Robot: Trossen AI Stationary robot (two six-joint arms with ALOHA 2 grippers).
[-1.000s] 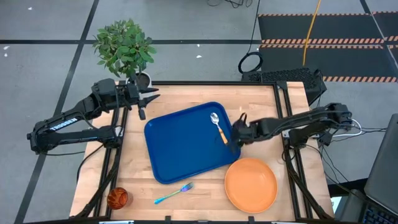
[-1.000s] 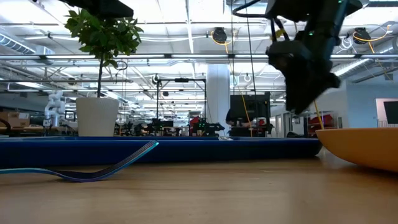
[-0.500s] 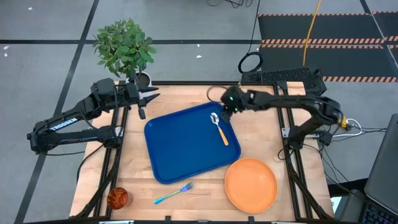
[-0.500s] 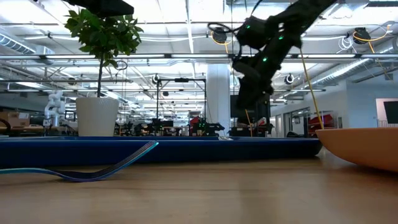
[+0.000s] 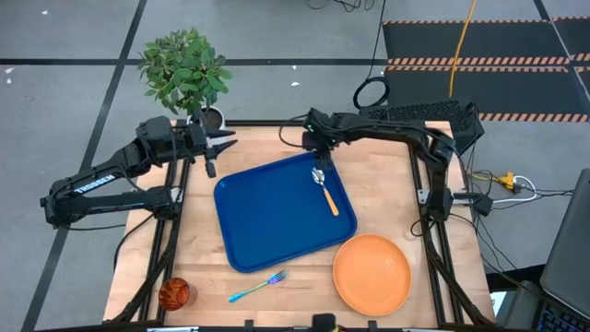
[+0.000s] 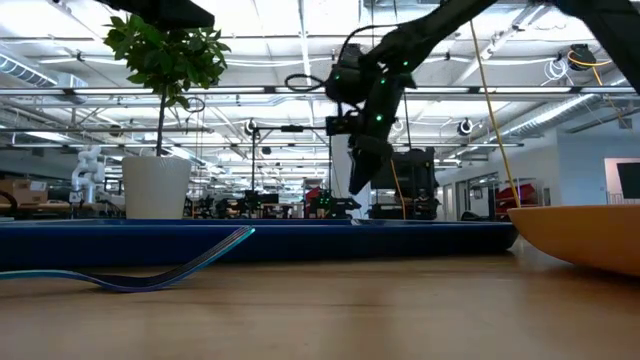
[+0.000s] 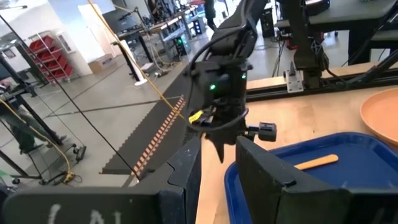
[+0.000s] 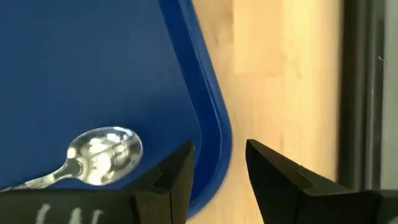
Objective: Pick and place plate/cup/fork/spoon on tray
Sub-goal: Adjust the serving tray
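Note:
Next, I grip the tray's far rim (image 8: 219, 148) with my right gripper and turn the tray straight first, because the tray lies crooked with its near corner (image 5: 353, 231) by the orange plate.
The dark blue tray (image 5: 277, 217) lies mid-table. The spoon (image 5: 324, 189) lies in the tray near its far right corner, silver bowl (image 8: 102, 155) toward the far edge. The orange plate (image 5: 371, 274) rests flat on the table, right of the tray's near corner. The fork (image 5: 259, 287) lies on the table in front of the tray. The red-brown cup (image 5: 174, 293) stands at the near left corner. My right gripper (image 5: 320, 159) is open and empty above the tray's far right corner (image 8: 211, 149). My left gripper (image 5: 224, 141) is open and empty at the table's far left.
A white pot with a green plant (image 5: 187, 74) stands beyond the far left corner, beside my left gripper. Bare wood shows to the right of the tray (image 5: 387, 184) and along the left side (image 5: 198, 240).
My right gripper has gone level from the tray's right edge by the spoon's handle toward the table's far edge and left, and now hangs over the tray's far right corner. The spoon has stayed lying in the tray.

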